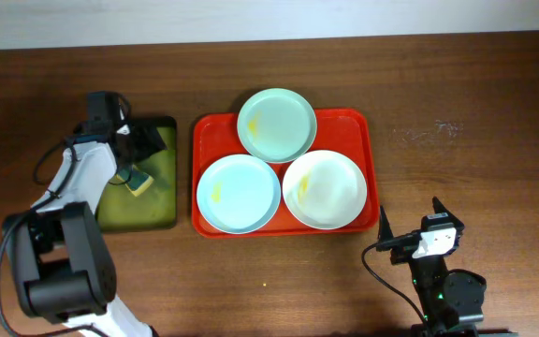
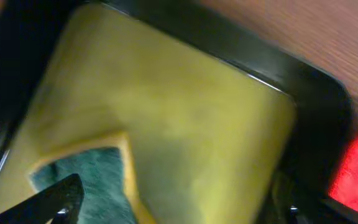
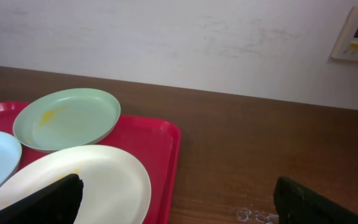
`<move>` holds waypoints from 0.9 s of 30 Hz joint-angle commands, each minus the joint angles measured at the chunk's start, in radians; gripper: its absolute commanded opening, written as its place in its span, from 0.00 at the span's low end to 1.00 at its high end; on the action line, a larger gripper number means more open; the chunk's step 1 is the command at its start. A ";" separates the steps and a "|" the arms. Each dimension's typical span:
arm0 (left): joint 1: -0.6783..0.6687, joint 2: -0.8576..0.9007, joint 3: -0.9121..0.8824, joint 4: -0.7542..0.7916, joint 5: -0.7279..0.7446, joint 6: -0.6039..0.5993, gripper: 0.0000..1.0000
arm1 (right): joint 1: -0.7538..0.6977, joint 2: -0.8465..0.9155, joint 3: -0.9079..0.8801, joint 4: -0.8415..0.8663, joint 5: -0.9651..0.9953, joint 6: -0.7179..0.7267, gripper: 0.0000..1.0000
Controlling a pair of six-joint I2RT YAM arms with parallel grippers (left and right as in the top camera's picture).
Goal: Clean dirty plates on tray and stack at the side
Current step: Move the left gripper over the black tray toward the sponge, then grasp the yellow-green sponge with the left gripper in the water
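Observation:
The sponge point(image 1: 138, 182) is lying crooked by one fingertip of my left gripper, so next I move and turn the open fingers to straddle its green middle point(image 2: 99, 185) before I close them.
Three plates lie on the red tray point(image 1: 370, 165): a mint green plate point(image 1: 277, 124) at the back, a pale blue plate point(image 1: 239, 192) at front left and a white plate point(image 1: 323, 190) at front right, each with yellowish smears. My left gripper point(image 1: 137, 157) is open over the black tray point(image 1: 157, 208), right above a yellow-and-green sponge point(image 1: 139, 183). In the left wrist view the sponge point(image 2: 104, 177) lies by the left fingertip of the gripper point(image 2: 179, 208). My right gripper point(image 1: 410, 220) is open and empty at the front right. The right wrist view shows the white plate point(image 3: 110, 180), green plate point(image 3: 67, 118) and tray point(image 3: 160, 143).
The black tray has a greenish-yellow inside point(image 2: 185, 124) and stands just left of the red tray. Brown wooden table point(image 1: 475, 140) stretches to the right of the red tray. A white wall point(image 3: 166, 37) runs behind the table.

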 commanded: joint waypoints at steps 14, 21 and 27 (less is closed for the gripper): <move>0.014 0.059 -0.007 0.011 -0.073 -0.064 0.61 | -0.007 -0.004 -0.008 -0.001 0.008 0.010 0.99; 0.013 0.110 -0.007 0.004 -0.066 -0.064 0.45 | -0.007 -0.004 -0.008 0.000 0.008 0.010 0.99; 0.014 0.111 -0.008 -0.013 -0.066 -0.063 0.43 | -0.007 -0.004 -0.008 -0.001 0.008 0.010 0.99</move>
